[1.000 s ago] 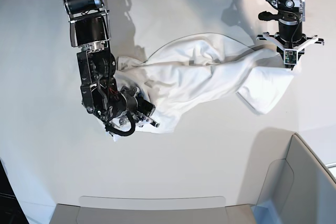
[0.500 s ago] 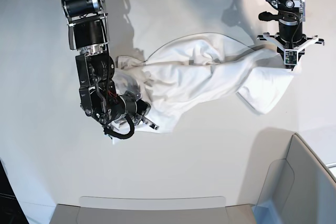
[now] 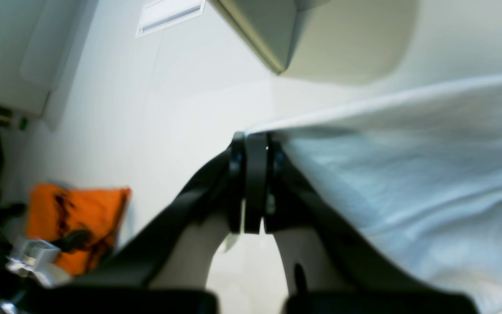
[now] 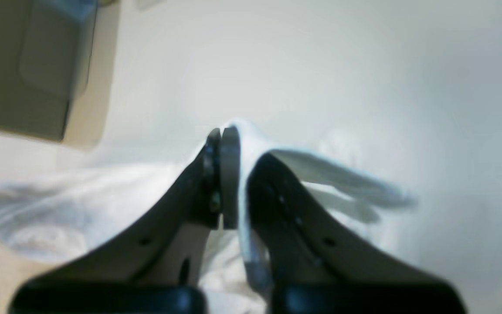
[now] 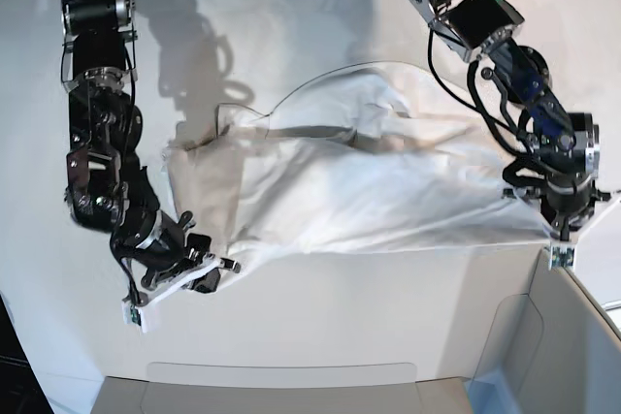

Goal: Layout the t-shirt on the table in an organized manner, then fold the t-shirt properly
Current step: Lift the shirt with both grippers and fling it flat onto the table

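Observation:
Next, my left gripper turns the t-shirt's print up, as the t-shirt lies plain side up [image 5: 335,186] with its held edge by the grey corner piece. It should pull that edge [image 5: 519,238] back to do this.
The t-shirt [image 5: 388,181] lies plain white side up on the table [image 5: 369,307], pulled long between my two grippers. No print shows. On the base view's right, my left gripper [image 5: 561,236] is shut on one end of the cloth; in the left wrist view its fingers [image 3: 255,183] pinch the t-shirt's edge [image 3: 408,165]. On the base view's left, my right gripper [image 5: 206,274] is shut on the other end. The right wrist view shows cloth [image 4: 59,196] drawn up into the closed fingertips [image 4: 229,144].
A grey bin-like corner piece [image 5: 568,336] stands right by the left gripper, also seen overhead in the left wrist view [image 3: 320,39]. A flat grey panel [image 5: 281,385] lies along the front edge. Something orange [image 3: 76,218] sits on the table, near its edge.
My right gripper has shut on the shirt's end. Both arms have swung toward the table's front, dragging the bunched shirt out into a long stretched shape.

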Robot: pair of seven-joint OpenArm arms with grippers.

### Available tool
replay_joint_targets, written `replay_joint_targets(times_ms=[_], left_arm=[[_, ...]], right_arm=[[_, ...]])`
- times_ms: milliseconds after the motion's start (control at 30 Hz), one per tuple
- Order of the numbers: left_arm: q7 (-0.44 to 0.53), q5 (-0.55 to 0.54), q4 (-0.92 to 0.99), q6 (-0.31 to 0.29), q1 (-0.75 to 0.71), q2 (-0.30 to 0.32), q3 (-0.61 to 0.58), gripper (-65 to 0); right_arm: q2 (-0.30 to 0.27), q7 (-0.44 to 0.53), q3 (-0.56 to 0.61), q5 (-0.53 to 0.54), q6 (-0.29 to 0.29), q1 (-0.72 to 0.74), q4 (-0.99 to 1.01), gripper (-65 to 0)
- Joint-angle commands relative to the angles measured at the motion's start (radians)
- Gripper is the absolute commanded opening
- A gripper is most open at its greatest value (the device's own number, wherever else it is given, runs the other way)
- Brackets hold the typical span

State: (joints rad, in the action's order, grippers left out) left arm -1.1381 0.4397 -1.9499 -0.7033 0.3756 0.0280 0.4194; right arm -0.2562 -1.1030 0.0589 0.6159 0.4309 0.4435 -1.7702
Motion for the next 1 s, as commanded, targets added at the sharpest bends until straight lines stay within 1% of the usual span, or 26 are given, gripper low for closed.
replay_joint_targets(times_ms=[0, 100, 167, 200, 267, 333, 433, 467, 533, 600, 667, 700, 733, 767, 800, 833, 933, 967], left_arm=[[0.007, -0.006, 0.013, 0.005, 0.081, 0.011, -0.032, -65.0], [0.000, -0.006, 0.140, 0.005, 0.233, 0.014, -0.077, -65.0], [0.003, -0.008, 0.263, 0.005, 0.328, 0.037, -0.086, -65.0], [0.005, -0.008, 0.346, 0.005, 0.386, 0.048, -0.089, -65.0], [0.054, -0.008, 0.505, 0.005, 0.495, 0.063, -0.081, -65.0], [0.129, -0.008, 0.653, 0.005, 0.592, 0.085, -0.080, -65.0], [0.209, -0.008, 0.812, 0.090, 0.728, 0.103, -0.080, -65.0], [0.227, -0.008, 0.846, 0.107, 0.773, 0.117, -0.080, -65.0], [0.234, -0.009, 0.877, 0.110, 0.847, 0.135, -0.080, -65.0], [0.220, -0.009, 0.863, 0.110, 0.914, 0.145, -0.080, -65.0], [0.137, -0.009, 0.792, 0.107, 0.933, 0.172, -0.080, -65.0], [0.083, -0.009, 0.740, 0.099, 0.928, 0.184, -0.081, -65.0], [0.033, -0.009, 0.682, 0.066, 0.916, 0.197, -0.081, -65.0], [-0.020, -0.009, 0.611, 0.005, 0.883, 0.206, -0.083, -65.0], [-0.064, -0.009, 0.550, 0.005, 0.840, 0.214, -0.083, -65.0], [-0.109, -0.009, 0.487, 0.005, 0.782, 0.221, -0.083, -65.0], [-0.239, -0.006, 0.291, 0.005, 0.564, 0.244, -0.083, -65.0], [-0.250, -0.006, 0.246, 0.005, 0.483, 0.244, -0.083, -65.0]], right_arm=[[-0.018, 0.030, -0.008, -0.012, -0.011, 0.079, 0.028, -65.0], [-0.050, 0.031, -0.008, -0.014, -0.056, 0.209, 0.163, -65.0], [-0.056, 0.033, -0.008, -0.015, -0.086, 0.300, 0.257, -65.0], [-0.056, 0.033, -0.008, -0.015, -0.114, 0.357, 0.320, -65.0], [-0.058, 0.042, -0.004, -0.018, -0.172, 0.470, 0.462, -65.0], [-0.056, 0.114, 0.000, -0.050, -0.220, 0.582, 0.628, -65.0], [-0.047, 0.243, 0.000, -0.146, -0.294, 0.733, 0.864, -65.0], [-0.044, 0.280, 0.000, -0.173, -0.320, 0.779, 0.929, -65.0], [-0.028, 0.326, 0.000, -0.209, -0.355, 0.849, 0.993, -65.0], [-0.021, 0.343, -0.001, -0.225, -0.378, 0.862, 0.990, -65.0], [-0.019, 0.321, -0.003, -0.227, -0.379, 0.862, 0.923, -65.0], [-0.022, 0.292, -0.006, -0.227, -0.379, 0.862, 0.869, -65.0], [-0.027, 0.261, -0.006, -0.227, -0.379, 0.862, 0.804, -65.0], [-0.028, 0.229, -0.006, -0.227, -0.379, 0.862, 0.725, -65.0], [-0.028, 0.192, -0.006, -0.225, -0.379, 0.862, 0.648, -65.0], [-0.030, 0.146, -0.006, -0.219, -0.379, 0.831, 0.571, -65.0], [-0.036, -0.006, -0.006, -0.187, -0.373, 0.677, 0.333, -65.0], [-0.035, -0.032, -0.008, -0.187, -0.372, 0.613, 0.275, -65.0]])
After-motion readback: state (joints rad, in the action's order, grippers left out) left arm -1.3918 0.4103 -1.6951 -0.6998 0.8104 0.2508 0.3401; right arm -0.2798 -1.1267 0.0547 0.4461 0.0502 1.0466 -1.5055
